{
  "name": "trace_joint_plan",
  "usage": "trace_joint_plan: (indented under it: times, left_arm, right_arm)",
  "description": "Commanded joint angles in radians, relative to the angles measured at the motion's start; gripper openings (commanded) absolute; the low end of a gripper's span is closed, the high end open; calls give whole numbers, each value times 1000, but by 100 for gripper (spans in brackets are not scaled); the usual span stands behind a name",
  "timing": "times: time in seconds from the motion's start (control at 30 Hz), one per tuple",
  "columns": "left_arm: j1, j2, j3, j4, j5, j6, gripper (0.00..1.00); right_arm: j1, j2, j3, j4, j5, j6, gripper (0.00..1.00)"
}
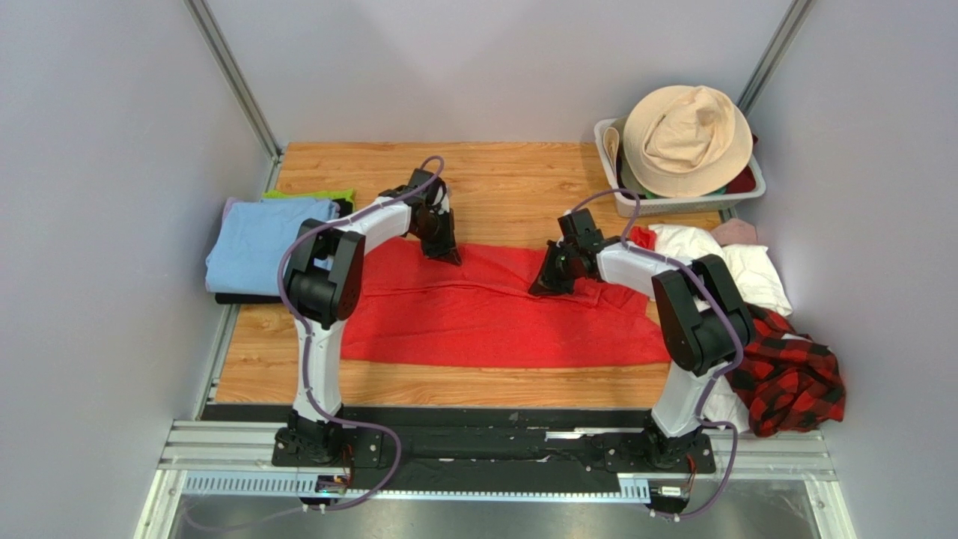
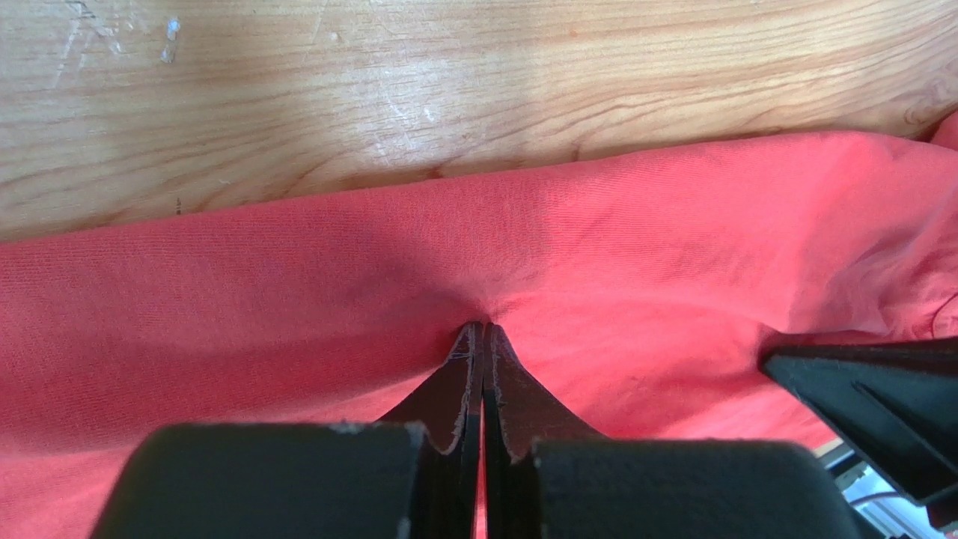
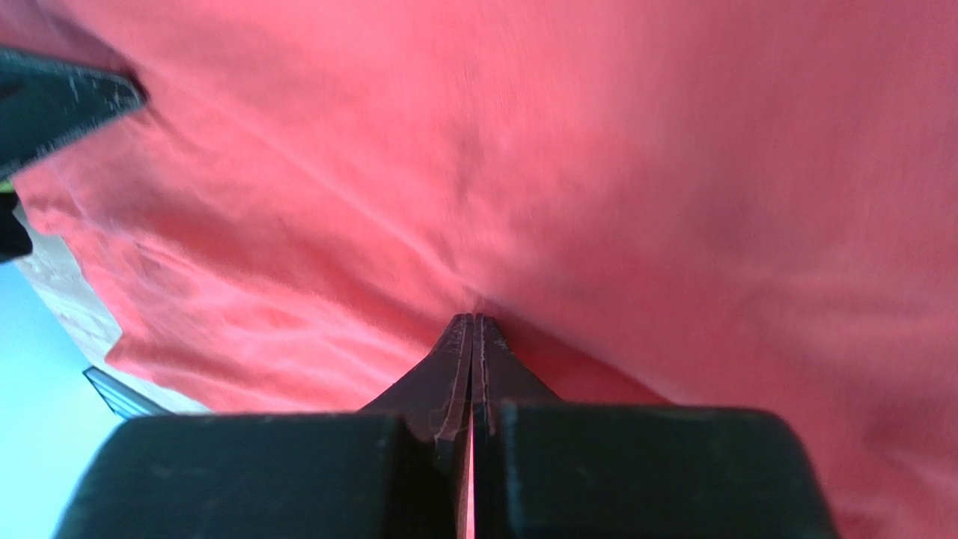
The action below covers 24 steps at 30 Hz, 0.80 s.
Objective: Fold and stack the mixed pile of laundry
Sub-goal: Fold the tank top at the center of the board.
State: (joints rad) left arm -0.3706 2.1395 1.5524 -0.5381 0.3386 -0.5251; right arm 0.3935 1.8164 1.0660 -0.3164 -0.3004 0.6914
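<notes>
The red T-shirt is lying crosswise, with my left gripper close to its middle [image 1: 466, 272]. I need to move that gripper to the T-shirt's end [image 1: 380, 271] next to the green cloth before I turn the T-shirt.
The bright red T-shirt [image 1: 495, 309] lies spread flat across the middle of the wooden table [image 1: 506, 180]. My left gripper [image 1: 441, 249] is shut on the shirt's far edge at the left, the cloth [image 2: 337, 281] puckering at its tips [image 2: 485, 328]. My right gripper [image 1: 549, 286] is shut on the shirt near its far right part; red cloth [image 3: 630, 168] fills that view and gathers at the tips [image 3: 473, 319]. White cloths [image 1: 737, 270], a small pink piece [image 1: 737, 231] and the red-and-black plaid shirt [image 1: 793, 382] lie heaped at the right.
Folded light blue cloth [image 1: 264, 247] lies on black and green cloths at the left edge. A white basket [image 1: 751, 193] with a beige bucket hat [image 1: 686, 137] stands at the back right. Grey walls close in both sides.
</notes>
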Motion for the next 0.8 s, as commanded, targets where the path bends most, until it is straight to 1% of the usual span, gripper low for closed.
trace_joint_plan:
  times: [0.0,0.1,0.23,0.3,0.43,0.57,0.67,0.77]
  left_arm:
    - [-1,17,26,-37,-32,22,0]
    - [-1,22,32,-40,-33,23,0]
    - [-1,13,29,-19,-12,31,0]
    - [-1,-32,6,12,0,37,0]
    - [-1,-183,-52,49,20,50,0]
    - [-2,-268,-121,64,43,56,0]
    - [-2,-277,-153,76,83,48,0]
    - [-4,-227,-164,87,144,37,0]
  right_arm:
    - [8,-74,-72,23,-22,0,0]
    - [8,-88,-112,40,-22,0,0]
    - [8,-89,-107,25,-28,-6,0]
    - [10,-107,-78,7,-23,-18,0]
    - [2,-157,-18,-76,4,-56,0]
    - [-34,-200,-12,-105,4,-76,0]
    - [-70,-215,-35,-104,-8,-84,0]
    - [-103,-215,-79,-82,-29,-86,0]
